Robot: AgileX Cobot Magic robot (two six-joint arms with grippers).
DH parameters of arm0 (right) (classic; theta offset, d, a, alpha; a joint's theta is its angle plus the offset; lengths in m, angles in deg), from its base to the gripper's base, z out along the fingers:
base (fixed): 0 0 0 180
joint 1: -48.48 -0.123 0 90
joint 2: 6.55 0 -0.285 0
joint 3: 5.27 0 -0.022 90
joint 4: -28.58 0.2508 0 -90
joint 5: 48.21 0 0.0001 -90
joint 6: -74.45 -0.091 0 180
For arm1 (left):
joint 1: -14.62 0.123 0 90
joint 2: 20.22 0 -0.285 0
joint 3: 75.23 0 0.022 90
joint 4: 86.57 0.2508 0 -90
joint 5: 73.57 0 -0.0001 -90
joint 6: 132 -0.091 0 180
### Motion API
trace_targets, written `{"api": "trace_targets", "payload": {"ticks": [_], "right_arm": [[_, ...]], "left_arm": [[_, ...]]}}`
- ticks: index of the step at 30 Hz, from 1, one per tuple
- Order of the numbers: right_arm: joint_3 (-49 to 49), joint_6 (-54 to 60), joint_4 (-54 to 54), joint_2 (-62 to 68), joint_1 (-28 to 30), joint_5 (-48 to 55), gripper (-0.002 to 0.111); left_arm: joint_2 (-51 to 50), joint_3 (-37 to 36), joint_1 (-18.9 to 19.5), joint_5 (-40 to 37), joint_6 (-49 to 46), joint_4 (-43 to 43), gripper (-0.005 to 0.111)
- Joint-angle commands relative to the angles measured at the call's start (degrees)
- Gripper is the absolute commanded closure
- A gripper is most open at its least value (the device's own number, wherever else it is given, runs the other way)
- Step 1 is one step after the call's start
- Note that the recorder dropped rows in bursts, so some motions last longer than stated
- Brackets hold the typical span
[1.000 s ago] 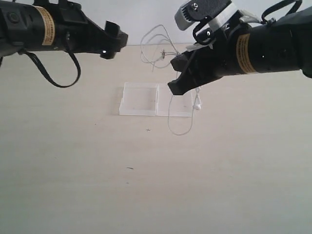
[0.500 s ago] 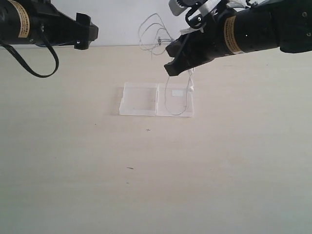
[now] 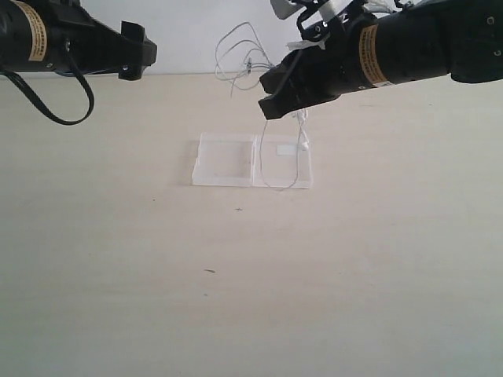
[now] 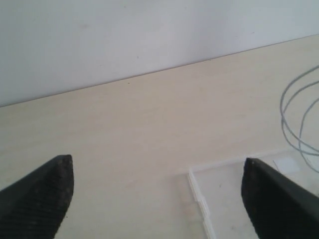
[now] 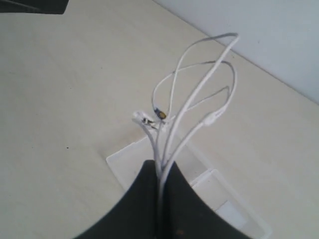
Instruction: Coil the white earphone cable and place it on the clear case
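The robot's right gripper is slanted and holds the cable loops [image 3: 242, 61] past the clear case's far edge, so it should rise, turn upright and lower the loops onto the case [image 3: 253, 162].
The clear case [image 3: 226, 159] lies flat on the table, its right half carrying a small white label [image 3: 284, 148]. My right gripper [image 3: 271, 98] hangs above that half, shut on a bundle of the white earphone cable [image 5: 199, 92]. Loops of the cable [image 3: 244, 55] stick up and to the left of the fingers, and a long loop with an earbud [image 3: 302, 144] hangs in the air over the case's right half. My left gripper [image 4: 159, 194] is open and holds nothing, raised at the far left [image 3: 130, 55]; a corner of the case [image 4: 209, 199] lies below it.
The pale wooden table [image 3: 236, 283] spreads wide in front of the case. A white wall [image 3: 196, 31] rises behind the table's far edge. A thick black robot cable [image 3: 63, 102] hangs under the left arm.
My right gripper carried the cable back and slightly leftward over the case's right half, and the loop still hangs in the air above it. The left arm drew back to the left, then held still.
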Motion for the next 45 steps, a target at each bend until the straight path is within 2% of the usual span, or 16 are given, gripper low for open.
{"api": "trace_targets", "payload": {"ticks": [1,6,18,26,31,34,39,45], "right_arm": [[-0.4,5.2,3.3,0.0,0.3,-0.1,0.108],[1.5,38.6,32.2,0.0,0.3,-1.0,0.108],[2.9,107.6,90.5,0.2,-1.3,15.0,0.108],[-10.0,113.7,96.5,0.7,-1.3,37.1,0.108],[-18.6,132.5,112.8,3.0,-1.3,49.3,0.108],[-25.2,139.9,119.6,5.8,-1.3,58.7,0.108],[-35.2,140.1,117.5,12.0,-1.3,72.8,0.108],[-41.9,140.3,116.6,17.6,-1.3,75.3,0.108]], "left_arm": [[0.4,0.3,0.3,0.0,0.4,-0.4,0.020],[0.4,0.3,0.3,0.0,0.4,-0.4,0.020],[0.4,0.3,0.3,0.0,0.3,-0.4,0.020],[0.4,0.3,0.3,0.0,0.3,-0.4,0.020],[0.4,0.3,0.3,0.0,0.3,-0.4,0.020],[0.4,0.3,0.3,0.0,0.3,-0.4,0.020],[0.4,0.3,0.3,0.0,0.3,-0.4,0.020],[0.4,0.3,0.3,0.0,0.3,-0.4,0.020]]}}
